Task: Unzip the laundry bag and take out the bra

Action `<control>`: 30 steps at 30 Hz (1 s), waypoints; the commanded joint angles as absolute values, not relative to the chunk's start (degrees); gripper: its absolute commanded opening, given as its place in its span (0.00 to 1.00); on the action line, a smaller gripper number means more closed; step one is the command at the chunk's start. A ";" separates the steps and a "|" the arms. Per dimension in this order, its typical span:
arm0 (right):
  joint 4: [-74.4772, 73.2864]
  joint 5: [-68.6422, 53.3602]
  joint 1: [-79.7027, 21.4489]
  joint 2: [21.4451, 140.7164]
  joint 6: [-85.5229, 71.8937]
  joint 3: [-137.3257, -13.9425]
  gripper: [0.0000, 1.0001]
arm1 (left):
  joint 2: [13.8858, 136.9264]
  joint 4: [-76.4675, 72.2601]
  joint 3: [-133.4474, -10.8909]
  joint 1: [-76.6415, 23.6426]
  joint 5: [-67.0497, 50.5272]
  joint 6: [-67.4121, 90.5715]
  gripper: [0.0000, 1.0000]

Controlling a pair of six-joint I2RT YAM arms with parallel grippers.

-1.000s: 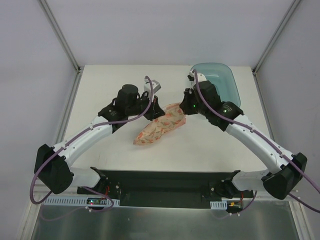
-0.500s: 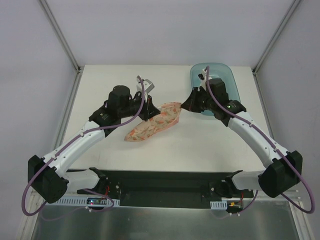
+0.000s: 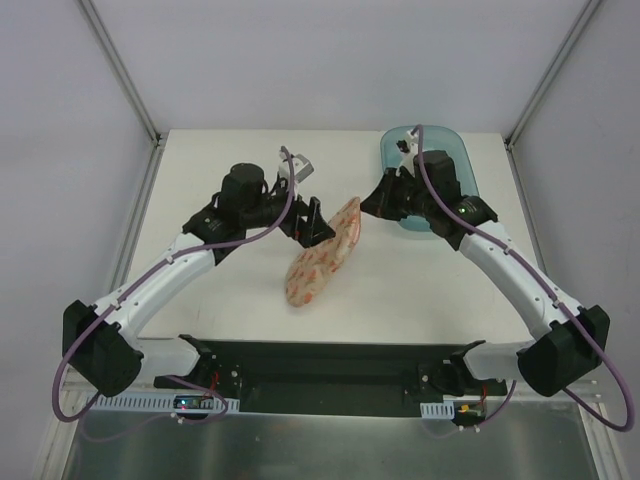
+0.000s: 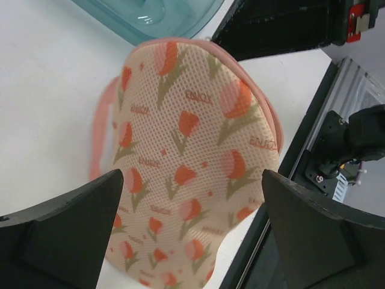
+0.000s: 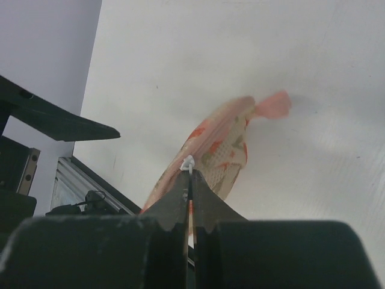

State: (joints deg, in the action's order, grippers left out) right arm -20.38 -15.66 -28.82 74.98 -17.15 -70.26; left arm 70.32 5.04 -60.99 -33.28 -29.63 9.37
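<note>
I should pinch the pink edging [image 4: 257,91] with my left gripper and hold it steady before unzipping, because the laundry bag [image 3: 319,262] trails loose from its zip pull in my right gripper.
The laundry bag [image 3: 322,255], a peach mesh pouch with tulip print and pink edging, stretches from my right gripper [image 3: 366,205] down toward the table's front. That gripper [image 5: 190,171] is shut on the bag's small white zip pull [image 5: 189,162], with the bag [image 5: 225,147] trailing below it. My left gripper [image 3: 312,222] stands wide open just left of the bag's upper part. In the left wrist view the bag [image 4: 186,150] fills the gap between the spread fingers [image 4: 66,235], touching neither. The bra is hidden.
A translucent teal basin [image 3: 452,150] stands at the back right, behind the right arm, and its edge shows in the left wrist view [image 4: 150,15]. The dark mount rail [image 3: 330,375] runs along the table's near edge.
My left gripper has opened and let go of the bag. The bag's lower end has swung right and toward the front, now held only by the right gripper.
</note>
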 commanded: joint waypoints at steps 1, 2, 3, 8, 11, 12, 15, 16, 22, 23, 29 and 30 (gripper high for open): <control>-22.14 -15.56 -30.50 73.12 -17.58 -75.05 0.01 | 71.63 4.56 -67.31 -32.87 -33.13 6.51 0.99; -22.50 -15.30 -30.67 73.12 -17.49 -75.49 0.01 | 72.41 5.27 -68.46 -32.87 -33.22 6.33 0.99; -22.94 -14.77 -30.85 73.13 -17.49 -75.93 0.01 | 72.86 6.58 -70.99 -32.87 -33.57 5.98 0.99; -26.63 -13.19 -31.64 74.27 -18.63 -79.54 0.01 | 75.24 10.89 -78.65 -33.74 -32.63 6.85 0.99; -27.59 -12.31 -31.64 74.79 -21.61 -81.20 0.01 | 73.66 11.78 -79.54 -35.50 -27.18 7.38 0.99; -27.86 -11.43 -31.64 75.06 -23.62 -81.99 0.01 | 73.22 11.95 -79.28 -35.68 -25.16 7.47 0.99; -28.83 -11.25 -31.64 77.16 -25.92 -85.86 0.01 | 71.55 11.95 -78.84 -35.95 -25.39 7.56 0.99; -28.83 -11.60 -31.64 77.78 -27.06 -86.91 0.01 | 71.63 12.04 -78.92 -35.95 -25.75 7.38 0.99; -27.87 -13.09 -31.73 80.86 -28.39 -89.91 0.01 | 73.65 13.27 -80.07 -36.47 -24.89 3.18 0.99; -27.60 -13.10 -31.82 80.86 -28.65 -89.74 0.01 | 74.44 13.45 -80.16 -36.47 -24.70 2.21 0.99; -26.89 -13.18 -32.08 80.33 -28.83 -88.68 0.01 | 79.27 13.80 -81.99 -36.56 -21.53 -2.28 0.99; -26.81 -13.27 -32.08 80.33 -28.83 -88.59 0.01 | 79.63 13.80 -82.26 -36.56 -21.71 -2.46 0.99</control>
